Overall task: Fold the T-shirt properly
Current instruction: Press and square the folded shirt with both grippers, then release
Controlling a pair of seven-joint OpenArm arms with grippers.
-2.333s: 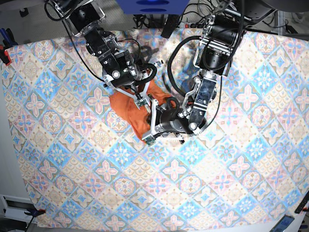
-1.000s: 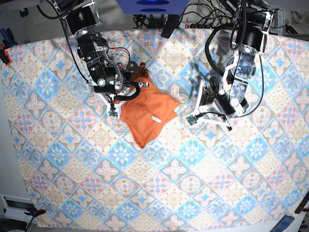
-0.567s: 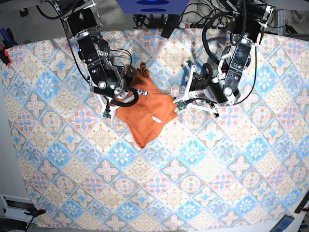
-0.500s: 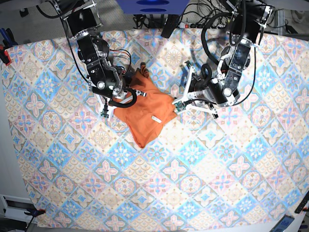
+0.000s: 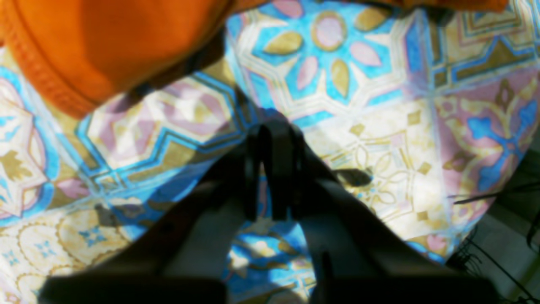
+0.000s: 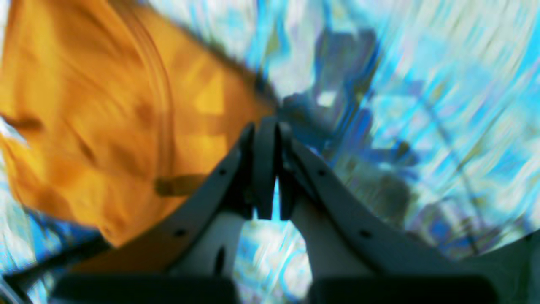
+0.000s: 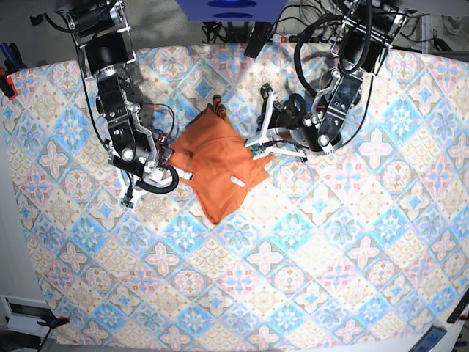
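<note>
My right gripper needs to work at the folded T-shirt, at its near edge (image 7: 179, 157), and help my left gripper square it up, because the T-shirt lies slanted with a corner (image 7: 213, 218) toward the front.
The orange T-shirt (image 7: 216, 158) lies in a folded bundle on the patterned tablecloth (image 7: 293, 242), a small white tag (image 7: 236, 180) showing near its lower edge. My left gripper (image 7: 256, 144) hovers at the shirt's right edge. In the left wrist view this gripper (image 5: 270, 135) is shut and holds nothing, with the T-shirt (image 5: 105, 46) just beyond its tips. My right gripper (image 7: 173, 170) sits at the shirt's left edge. The blurred right wrist view shows that gripper (image 6: 266, 126) shut, the T-shirt (image 6: 105, 126) to its left and nothing visibly pinched.
A blue box (image 7: 231, 9) and black cables (image 7: 308, 22) crowd the table's back edge. A red clamp (image 7: 7, 84) grips the cloth at the left edge. A dark object (image 7: 429, 339) lies at the front right corner.
The left arm has swung leftward to the shirt's right edge. The right arm has slid down and left along the shirt's left side. Both grippers stay shut.
</note>
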